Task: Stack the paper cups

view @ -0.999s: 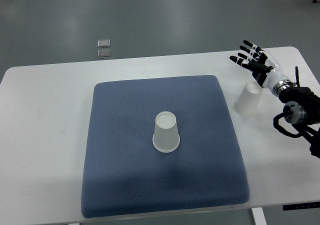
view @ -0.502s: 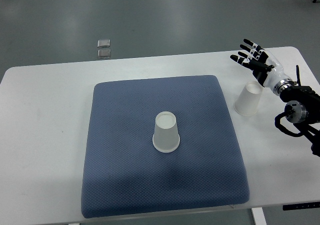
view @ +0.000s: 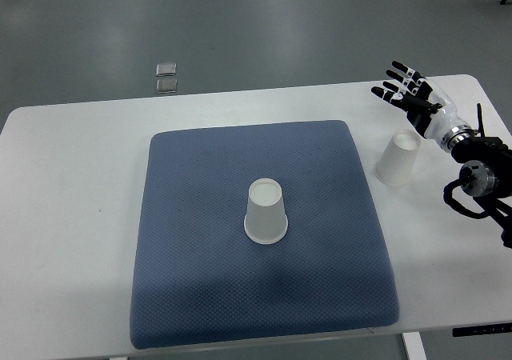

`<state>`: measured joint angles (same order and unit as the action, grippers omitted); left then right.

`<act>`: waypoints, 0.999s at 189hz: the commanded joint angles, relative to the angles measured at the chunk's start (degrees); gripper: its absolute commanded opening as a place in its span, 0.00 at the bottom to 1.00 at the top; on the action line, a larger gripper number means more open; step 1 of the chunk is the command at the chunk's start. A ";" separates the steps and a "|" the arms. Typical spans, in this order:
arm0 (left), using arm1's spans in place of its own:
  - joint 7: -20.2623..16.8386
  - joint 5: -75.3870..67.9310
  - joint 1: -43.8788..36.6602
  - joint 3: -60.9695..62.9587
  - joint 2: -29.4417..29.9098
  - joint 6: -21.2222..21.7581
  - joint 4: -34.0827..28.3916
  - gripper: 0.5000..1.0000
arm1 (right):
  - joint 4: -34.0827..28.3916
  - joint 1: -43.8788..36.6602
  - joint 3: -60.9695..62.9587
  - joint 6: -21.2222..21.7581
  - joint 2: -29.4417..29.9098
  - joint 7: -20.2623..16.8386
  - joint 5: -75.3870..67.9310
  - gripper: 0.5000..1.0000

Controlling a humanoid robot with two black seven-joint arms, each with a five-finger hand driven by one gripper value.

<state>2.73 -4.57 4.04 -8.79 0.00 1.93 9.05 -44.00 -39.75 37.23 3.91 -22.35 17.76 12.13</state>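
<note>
The fingers of the robot's right gripper point past the top of the paper cup (view: 406, 139) beside the blue mat, so the robot should pull back and turn to grip the cup's body (view: 396, 162).
One white paper cup (view: 266, 212) stands upside down near the middle of the blue mat (view: 200, 288). A second upside-down paper cup (view: 398, 159) rests on the white table just right of the mat's right edge. My right hand (view: 406, 90) hovers beyond and slightly right of that cup, fingers spread, holding nothing and not touching it. Its arm (view: 476, 172) comes in from the right edge. The left arm does not show.
The white table (view: 72, 216) carries the mat, with its far edge just behind my right hand. Two small grey squares (view: 166, 77) lie on the floor beyond the table.
My right hand has drifted slightly to the right and away from the cup on the table. Both cups stay where they were.
</note>
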 commanded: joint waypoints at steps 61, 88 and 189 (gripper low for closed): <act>0.00 0.00 0.00 0.00 0.00 0.00 0.00 1.00 | -0.30 -0.33 -0.23 4.70 -5.50 0.87 14.49 0.83; 0.00 0.00 0.00 0.00 0.00 0.00 0.00 1.00 | -0.30 -0.41 -0.31 5.58 -7.26 3.25 26.88 0.83; 0.00 0.00 0.00 0.00 0.00 0.00 0.00 1.00 | -0.30 -1.03 -1.81 5.14 -9.37 10.80 63.98 0.83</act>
<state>2.72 -4.57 4.04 -8.79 0.00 1.93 9.05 -44.31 -40.73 35.77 9.21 -31.27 27.96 72.10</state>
